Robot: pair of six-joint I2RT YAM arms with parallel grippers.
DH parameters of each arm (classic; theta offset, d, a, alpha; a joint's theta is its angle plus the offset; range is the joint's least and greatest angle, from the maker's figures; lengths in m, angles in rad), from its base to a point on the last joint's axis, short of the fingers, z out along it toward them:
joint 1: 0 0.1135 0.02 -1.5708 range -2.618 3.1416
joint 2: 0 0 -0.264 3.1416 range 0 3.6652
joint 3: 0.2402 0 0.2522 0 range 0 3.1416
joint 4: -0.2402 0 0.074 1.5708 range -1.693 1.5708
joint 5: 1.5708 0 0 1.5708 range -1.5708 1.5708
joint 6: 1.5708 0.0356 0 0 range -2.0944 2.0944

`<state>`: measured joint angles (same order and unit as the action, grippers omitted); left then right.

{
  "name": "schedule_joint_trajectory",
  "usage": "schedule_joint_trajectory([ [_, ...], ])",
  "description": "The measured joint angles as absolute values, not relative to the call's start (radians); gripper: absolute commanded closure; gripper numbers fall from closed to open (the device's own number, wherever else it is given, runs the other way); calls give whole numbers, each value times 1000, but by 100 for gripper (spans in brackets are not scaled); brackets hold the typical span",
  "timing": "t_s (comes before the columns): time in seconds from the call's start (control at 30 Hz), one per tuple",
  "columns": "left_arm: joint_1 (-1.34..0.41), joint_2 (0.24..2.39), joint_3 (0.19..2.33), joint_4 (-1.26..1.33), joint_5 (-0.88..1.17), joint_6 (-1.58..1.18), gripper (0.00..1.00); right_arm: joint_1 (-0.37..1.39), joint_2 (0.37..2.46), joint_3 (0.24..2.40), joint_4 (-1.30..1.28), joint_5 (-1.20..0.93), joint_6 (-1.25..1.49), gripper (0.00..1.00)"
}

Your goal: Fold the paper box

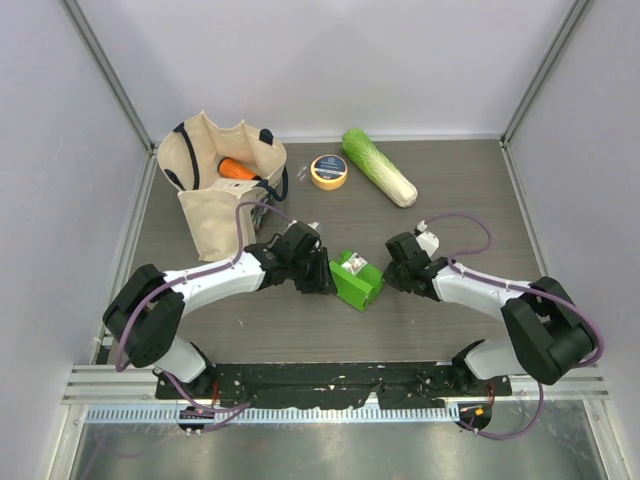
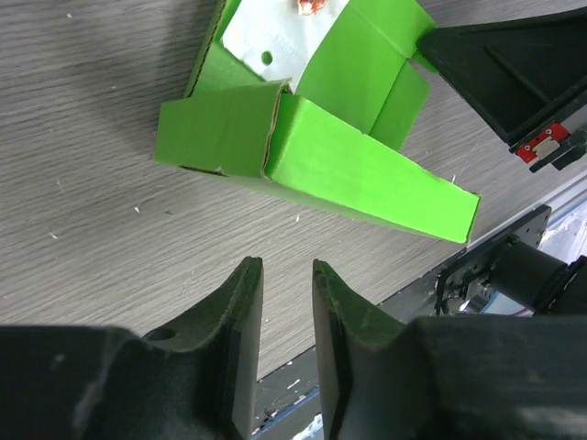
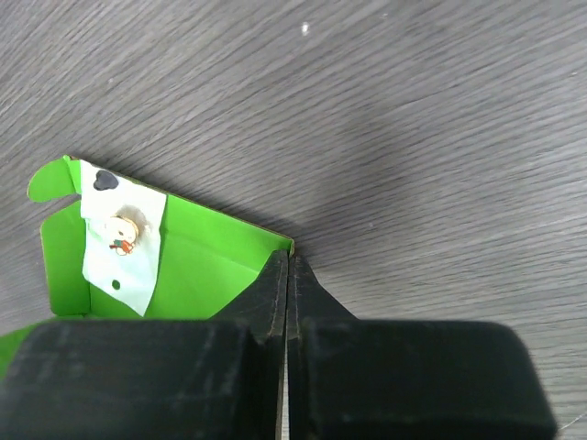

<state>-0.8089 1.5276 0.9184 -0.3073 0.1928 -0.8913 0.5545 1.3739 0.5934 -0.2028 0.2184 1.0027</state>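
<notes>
The paper box's long side [image 1: 350, 287] runs at a slant past my left gripper, so my left gripper should move back and open while my right gripper turns the box's corner [image 3: 290, 245] square.
The bright green paper box [image 1: 357, 280] sits on the dark table between my two grippers, partly folded, with its flaps open and a white sticker inside. In the left wrist view the box [image 2: 348, 165] lies just ahead of my left gripper [image 2: 284, 266], which is open a little and empty. In the top view the left gripper [image 1: 325, 277] is by the box's left side. My right gripper [image 1: 392, 272] is at the box's right side. In the right wrist view it [image 3: 290, 255] is shut, with its tips against the box's [image 3: 193, 266] upper corner.
A canvas tote bag [image 1: 215, 200] with an orange carrot [image 1: 238, 168] in it stands at the back left. A yellow tape roll [image 1: 329, 171] and a long pale-green cabbage [image 1: 378, 167] lie at the back. Enclosure walls stand on the left, right and far sides.
</notes>
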Motion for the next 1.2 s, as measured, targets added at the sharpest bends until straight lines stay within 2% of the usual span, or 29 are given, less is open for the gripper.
schedule_joint_trajectory([
  [0.27,-817,1530,809,-185,178,-944,73,679,1249,508,-71,389,931,99],
  [0.43,-817,1531,772,-146,144,-965,72,717,1121,395,192,461,797,99],
  [0.6,-817,1502,728,-110,93,-966,62,723,1137,291,535,474,579,99],
  [0.87,-813,1233,541,-151,10,-954,42,723,1310,239,972,331,250,99],
  [1.0,-809,1078,546,-218,-51,-915,34,723,1330,246,1036,241,110,99],
  [1.13,-788,988,640,-316,-151,-845,25,724,1327,267,1040,194,-1,97],
  [1.2,-761,983,699,-334,-188,-806,25,725,1319,271,1032,170,-47,95],
])
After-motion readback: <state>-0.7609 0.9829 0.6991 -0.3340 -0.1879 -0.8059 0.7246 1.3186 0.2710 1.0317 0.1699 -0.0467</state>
